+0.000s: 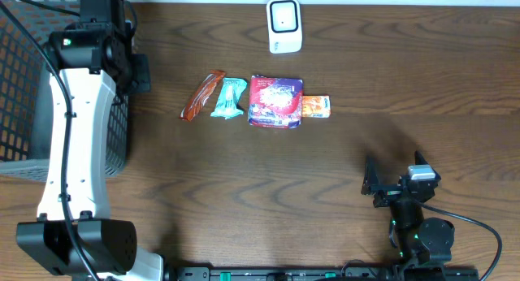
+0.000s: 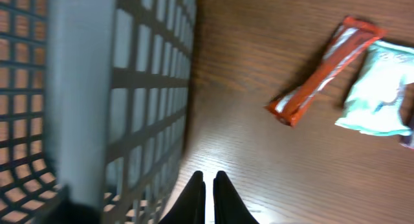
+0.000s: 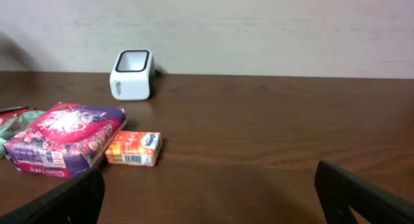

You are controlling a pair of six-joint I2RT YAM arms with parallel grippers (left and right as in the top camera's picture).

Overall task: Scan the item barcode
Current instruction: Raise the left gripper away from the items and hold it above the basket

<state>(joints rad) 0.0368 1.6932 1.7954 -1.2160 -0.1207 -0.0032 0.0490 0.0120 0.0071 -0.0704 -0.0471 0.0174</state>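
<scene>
The basket's side (image 1: 118, 143) is crowding my closed left gripper beside the red-brown bar. My left gripper should push the grey mesh basket (image 1: 31, 147) away a little, then lift clear before scanning.
Four items lie in a row mid-table: a red-brown bar (image 1: 202, 95), a teal packet (image 1: 230, 98), a red and purple pouch (image 1: 275, 101) and a small orange box (image 1: 316, 106). The white scanner (image 1: 284, 25) stands at the far edge. My left gripper (image 2: 208, 180) is shut and empty, beside the basket wall (image 2: 129, 88) and short of the bar (image 2: 323, 68) and teal packet (image 2: 378, 88). My right gripper (image 3: 210, 198) stands wide open and empty near the front, facing the orange box (image 3: 132, 148), whose barcode shows, the pouch (image 3: 65, 138) and the scanner (image 3: 132, 74).
A grey mesh basket (image 1: 24, 86) fills the left edge of the table, with the left arm (image 1: 77, 135) rising along it. The right arm's base (image 1: 422, 232) sits at the front right. A pale wall (image 3: 259, 23) runs behind the table.
</scene>
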